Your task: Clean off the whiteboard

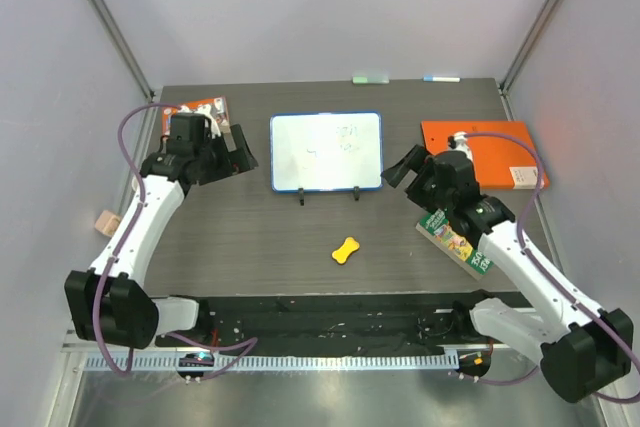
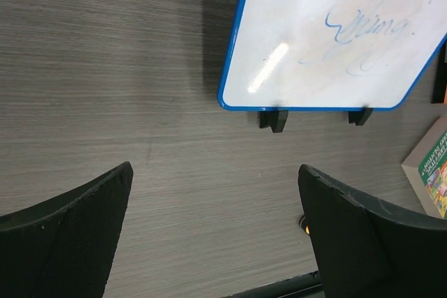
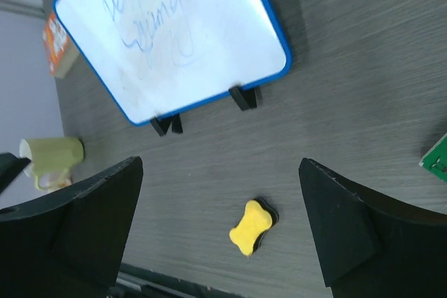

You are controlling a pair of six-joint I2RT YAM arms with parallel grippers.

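The yellow eraser is lying away from the whiteboard's black feet [image 1: 356,193], so I should carry on moving my open right gripper toward the eraser [image 1: 345,250] until its fingers are on both sides of the eraser.
The whiteboard [image 1: 326,151] with a blue frame and two black feet lies at the table's middle back, with blue scribbles on it; it also shows in the left wrist view [image 2: 328,33] and the right wrist view [image 3: 174,29]. A yellow bone-shaped eraser [image 1: 346,249] lies in front of it, also seen in the right wrist view [image 3: 251,227]. My left gripper [image 1: 240,152] is open and empty, just left of the board. My right gripper [image 1: 400,169] is open and empty, just right of the board.
An orange folder [image 1: 485,152] lies at the back right, partly under my right arm. A green box [image 1: 455,242] lies under the right forearm. An orange booklet [image 1: 200,112] is at the back left. A pale green mug [image 3: 52,155] shows at left.
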